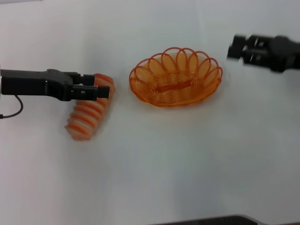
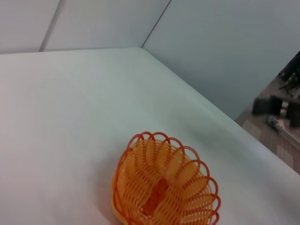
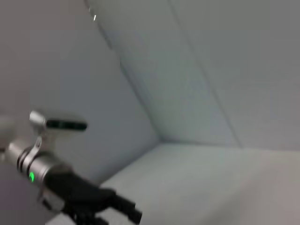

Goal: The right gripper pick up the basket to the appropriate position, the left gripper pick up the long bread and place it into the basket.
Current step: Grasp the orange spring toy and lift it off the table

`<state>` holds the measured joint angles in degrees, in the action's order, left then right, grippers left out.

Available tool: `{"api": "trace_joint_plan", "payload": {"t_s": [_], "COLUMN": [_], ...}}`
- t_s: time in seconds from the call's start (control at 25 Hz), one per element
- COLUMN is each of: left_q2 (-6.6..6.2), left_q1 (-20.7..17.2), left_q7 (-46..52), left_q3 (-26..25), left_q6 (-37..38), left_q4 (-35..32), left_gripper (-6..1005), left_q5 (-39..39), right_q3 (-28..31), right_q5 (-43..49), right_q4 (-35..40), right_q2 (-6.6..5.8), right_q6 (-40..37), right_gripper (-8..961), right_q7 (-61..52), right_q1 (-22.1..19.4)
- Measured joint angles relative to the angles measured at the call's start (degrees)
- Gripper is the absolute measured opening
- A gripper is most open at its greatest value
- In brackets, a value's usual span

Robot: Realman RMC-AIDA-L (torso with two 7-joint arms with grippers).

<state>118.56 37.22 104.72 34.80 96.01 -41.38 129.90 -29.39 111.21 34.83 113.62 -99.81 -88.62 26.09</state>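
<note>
My left gripper is pointing level over the long bread's far end (image 1: 105, 79). Next, I swing it back, tip it down and grab the bread across its middle (image 1: 89, 113).
The long bread (image 1: 88, 116), striped orange-brown and cream, lies slanted on the white table at the left. My left gripper (image 1: 101, 86) hovers over the bread's far end, its two fingers slightly apart, holding nothing. The orange wire basket (image 1: 176, 77) stands on the table at the centre, empty; it also shows in the left wrist view (image 2: 164, 187). My right gripper (image 1: 233, 47) is blurred at the upper right, off the basket's right end and apart from it. The right wrist view shows the left arm (image 3: 75, 192) far off.
The white table (image 1: 187, 164) spreads wide in front of the basket and bread. A dark edge (image 1: 225, 220) shows at the near bottom. Grey walls (image 2: 211, 42) stand behind the table.
</note>
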Motion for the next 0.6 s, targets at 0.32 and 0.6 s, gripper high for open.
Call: {"api": "trace_joint_plan", "payload": {"t_s": [0.32, 0.6], "left_q2": [-1.0, -0.61], "left_q1": [0.83, 4.66], "left_q7": [6.59, 26.92], "left_q3": [1.31, 8.61], "left_q6": [0.33, -1.88], "left_q4": [-2.29, -12.9], "left_gripper": [829, 826], "left_q5": [4.36, 14.67], "right_q3": [-2.45, -2.55], "right_q5": [7.76, 8.34], "right_q4": [0.59, 0.42], "right_q2": [1.24, 2.09], "right_q6": [3.07, 4.93], "right_gripper": [614, 614], "right_q7": [0.24, 1.29], "right_q1": [2.49, 3.2]}}
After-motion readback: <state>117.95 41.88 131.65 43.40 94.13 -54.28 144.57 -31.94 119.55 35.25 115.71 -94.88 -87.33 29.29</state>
